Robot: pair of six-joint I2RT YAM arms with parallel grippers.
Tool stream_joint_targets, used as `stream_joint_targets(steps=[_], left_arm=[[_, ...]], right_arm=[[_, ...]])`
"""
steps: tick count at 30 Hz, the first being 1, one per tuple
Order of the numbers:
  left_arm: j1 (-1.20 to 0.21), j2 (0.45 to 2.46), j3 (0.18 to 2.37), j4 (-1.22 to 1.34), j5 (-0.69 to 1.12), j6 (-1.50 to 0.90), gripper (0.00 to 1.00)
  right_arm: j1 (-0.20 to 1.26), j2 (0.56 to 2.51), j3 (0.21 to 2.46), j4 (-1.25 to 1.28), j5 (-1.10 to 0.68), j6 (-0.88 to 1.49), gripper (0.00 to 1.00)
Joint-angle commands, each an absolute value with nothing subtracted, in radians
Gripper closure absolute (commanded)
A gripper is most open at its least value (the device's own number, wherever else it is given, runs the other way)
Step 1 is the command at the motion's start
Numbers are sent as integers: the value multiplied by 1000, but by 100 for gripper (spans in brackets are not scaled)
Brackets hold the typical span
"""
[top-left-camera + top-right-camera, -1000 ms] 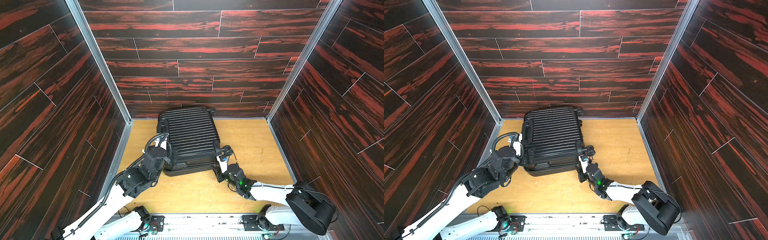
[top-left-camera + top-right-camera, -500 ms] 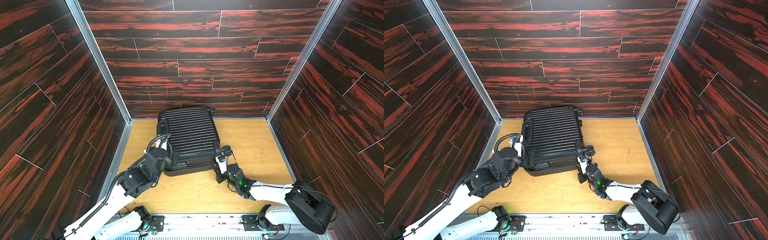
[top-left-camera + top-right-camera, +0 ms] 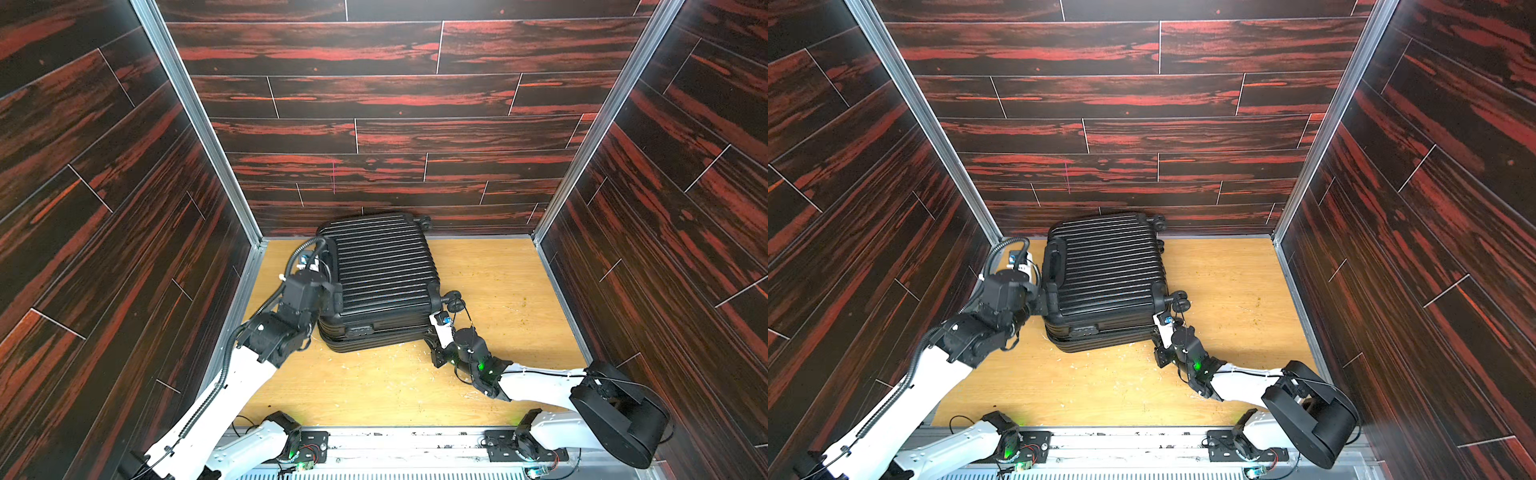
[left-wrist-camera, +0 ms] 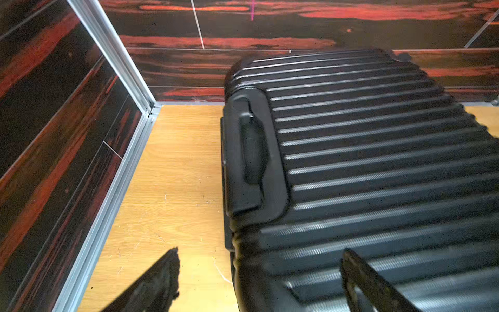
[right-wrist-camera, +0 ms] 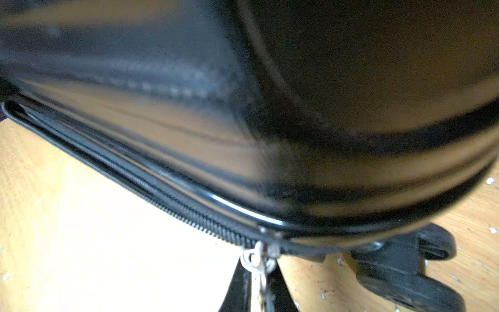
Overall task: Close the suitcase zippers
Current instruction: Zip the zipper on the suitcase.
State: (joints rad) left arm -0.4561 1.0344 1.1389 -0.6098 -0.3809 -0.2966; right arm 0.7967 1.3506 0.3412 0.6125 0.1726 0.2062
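The pull (image 5: 258, 260) is at the wheel end of the zipper track, so the robot's left gripper should turn the suitcase by its recessed handle (image 3: 1057, 263) while the right gripper pulls.
The black ribbed suitcase (image 3: 382, 274) (image 3: 1108, 270) lies flat on the wooden floor, its shells together. The right wrist view shows its toothed zipper track (image 5: 167, 200) running along the seam to a silver pull (image 5: 259, 260) beside a corner wheel (image 5: 405, 270). My right gripper (image 5: 259, 271) (image 3: 434, 334) is at the suitcase's near right corner, shut on that pull. My left gripper (image 4: 260, 255) (image 3: 330, 293) stands open at the near left corner; one finger (image 4: 359, 275) is over the ribbed shell (image 4: 378, 162), the other (image 4: 162, 272) over the floor. The recessed handle (image 4: 251, 151) lies just beyond it.
Dark red-black plank walls close in the left, back and right sides, with metal corner posts (image 3: 199, 124) (image 3: 602, 124). The suitcase's far end nearly touches the back wall. Bare wooden floor (image 3: 498, 270) with white flecks lies to the right and in front. Arm bases sit on the front rail (image 3: 395, 440).
The left arm has slid a little farther along the suitcase's left side toward the back wall. The right arm stays at the near right corner.
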Motion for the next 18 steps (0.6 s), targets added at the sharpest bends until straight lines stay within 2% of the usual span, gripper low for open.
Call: stream_joint_targets(steps=[1, 11, 15, 18], left_arm=[[-410, 1059, 1175, -631, -288, -308, 7], [-250, 1177, 1215, -621, -151, -338, 9], [-181, 1277, 1274, -620, -87, -346, 11], [-137, 1367, 1332, -626, -63, -345, 15]], right_arm=[[798, 1344, 373, 685, 212, 210, 86], [798, 1330, 368, 706, 222, 197, 87], [798, 1328, 373, 707, 215, 186, 100], [798, 1330, 370, 709, 214, 184, 100]])
